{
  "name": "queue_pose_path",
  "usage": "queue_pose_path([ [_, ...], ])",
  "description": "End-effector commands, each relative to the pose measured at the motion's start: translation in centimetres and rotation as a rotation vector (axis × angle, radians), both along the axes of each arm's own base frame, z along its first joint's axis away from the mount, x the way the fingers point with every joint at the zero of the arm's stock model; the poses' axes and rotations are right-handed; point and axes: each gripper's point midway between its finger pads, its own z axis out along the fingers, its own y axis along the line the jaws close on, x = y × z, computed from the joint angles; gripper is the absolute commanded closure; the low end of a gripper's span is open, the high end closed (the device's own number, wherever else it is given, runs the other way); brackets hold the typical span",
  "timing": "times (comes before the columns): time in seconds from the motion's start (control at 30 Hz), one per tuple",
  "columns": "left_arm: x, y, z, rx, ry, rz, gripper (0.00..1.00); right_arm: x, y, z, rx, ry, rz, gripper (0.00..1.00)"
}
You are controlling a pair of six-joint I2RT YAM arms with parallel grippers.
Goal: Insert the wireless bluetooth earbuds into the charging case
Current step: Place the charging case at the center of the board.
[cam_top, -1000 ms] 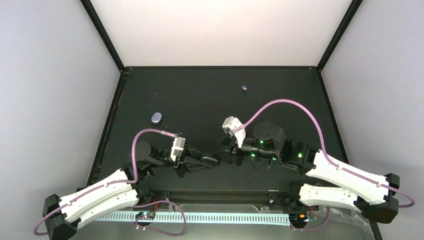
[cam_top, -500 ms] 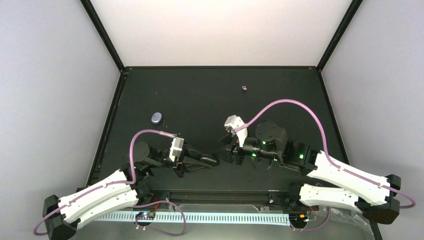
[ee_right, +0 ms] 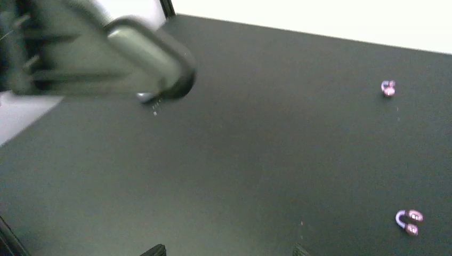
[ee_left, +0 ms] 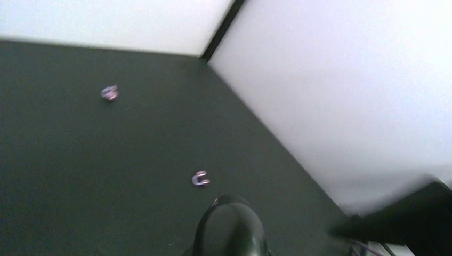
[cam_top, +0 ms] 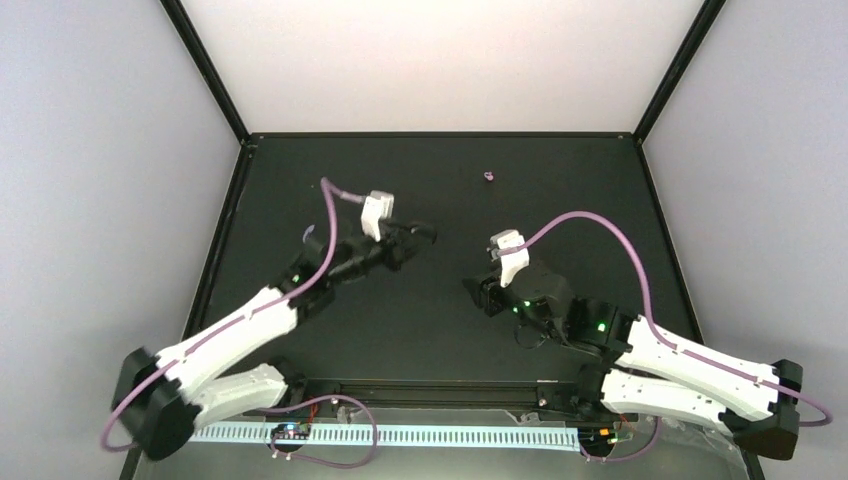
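Observation:
The open middle of the table (cam_top: 428, 212) is clear of the lavender earbuds, so my left gripper should carry on moving the black case (ee_left: 230, 226) down until it rests there.
One lavender earbud (cam_top: 488, 177) lies far back on the black table (cam_top: 560, 200), also seen as the earbud (ee_left: 109, 92) and the earbud (ee_right: 388, 88). A second small lavender C-shaped piece (ee_left: 200, 180) lies just ahead of my left gripper's tip; the same piece (ee_right: 409, 221) shows low on the right. The charging case (cam_top: 308, 233) is mostly hidden behind the left arm; a grey bit of the case (ee_right: 144, 97) peeks from under the left fingers. My left gripper (cam_top: 422, 231) (ee_left: 230, 221) is shut on a glossy black rounded thing. My right gripper (cam_top: 478, 290) (ee_right: 226, 250) stands open and empty.
Black frame posts and pale walls (cam_top: 440, 60) close the table in on three sides. A purple cable (cam_top: 590, 220) arcs over the right arm. The left gripper's body (ee_right: 106, 58) fills the upper left of the right wrist view.
My left arm has swung up from the near edge toward the middle of the table, still shut. The right gripper has drawn back to the right and its jaws have widened a little.

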Motion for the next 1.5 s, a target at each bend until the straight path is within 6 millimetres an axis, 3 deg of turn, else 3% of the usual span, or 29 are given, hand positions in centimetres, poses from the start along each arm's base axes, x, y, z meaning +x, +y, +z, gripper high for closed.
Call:
queue_pose_path([
  [0.0,5.7,0.0,-5.3,0.0,0.335,0.045,0.98,0.2,-0.5,-2.1,0.001,0.053,-0.047,0.39],
  [0.2,13.5,-1.4,-12.5,0.101,0.554,0.079,0.99,-0.5,-0.6,-3.6,-0.004,0.07,-0.012,0.38],
  [0.37,18.1,-1.8,-16.7,0.146,0.623,0.114,0.98,-0.8,-1.1,-4.3,-0.026,0.077,-0.002,0.38],
  [0.5,20.2,-2.0,-19.3,0.168,0.67,0.118,0.98,-1.1,-1.6,-4.2,-0.021,0.071,-0.003,0.38],
  [0.7,21.5,-1.7,-21.8,0.226,0.707,0.145,0.98,-1.1,-2.3,-3.9,-0.019,0.048,-0.014,0.38],
  [0.93,21.5,-1.1,-24.6,0.284,0.763,0.172,0.92,-0.9,-2.5,-3.6,-0.033,0.032,-0.02,0.37],
  [1.23,21.5,-0.1,-25.4,0.335,0.782,0.211,0.55,-0.8,-3.1,-3.2,-0.037,0.018,-0.042,0.37],
  [1.47,21.1,1.2,-24.8,0.366,0.766,0.237,0.4,-0.6,-3.2,-2.8,-0.038,-0.001,-0.051,0.37],
])
